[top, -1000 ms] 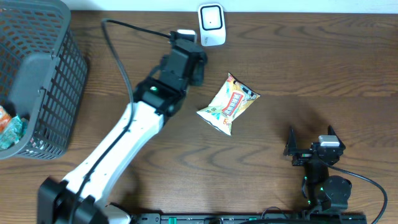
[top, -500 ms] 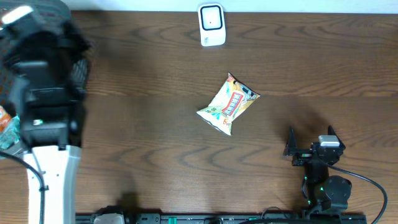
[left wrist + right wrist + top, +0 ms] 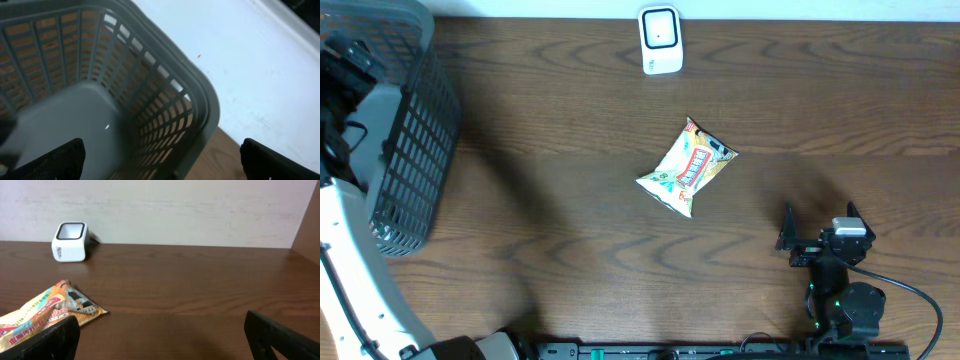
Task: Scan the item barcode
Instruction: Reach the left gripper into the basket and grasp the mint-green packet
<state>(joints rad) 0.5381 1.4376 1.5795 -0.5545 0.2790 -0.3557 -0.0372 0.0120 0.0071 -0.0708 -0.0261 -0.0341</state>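
The grey basket's opening [image 3: 384, 108] is open below the empty fingers. My left gripper should keep going down inside [image 3: 75, 122] until the fingers close on an item.
The item, a yellow and orange snack packet [image 3: 687, 168], lies flat on the brown table a little right of the middle. It also shows at the lower left of the right wrist view, as the packet [image 3: 45, 312]. The white barcode scanner [image 3: 660, 40] stands at the table's back edge, and the right wrist view shows the scanner [image 3: 70, 241] far off. My left gripper [image 3: 160, 167] hangs open and empty over the grey basket [image 3: 150, 90], far left of the packet. My right gripper [image 3: 818, 226] rests open near the front right, short of the packet, as seen between its fingers [image 3: 162, 340].
The grey mesh basket [image 3: 415, 120] fills the table's left end, partly covered by my white left arm [image 3: 345, 240]. A pale wall [image 3: 160, 205] runs behind the table's back edge. A black cable [image 3: 910, 295] trails from the right arm's base.
My left arm swung from beside the scanner to the far left, over the basket, and its jaws widened. The packet and the right arm stayed put.
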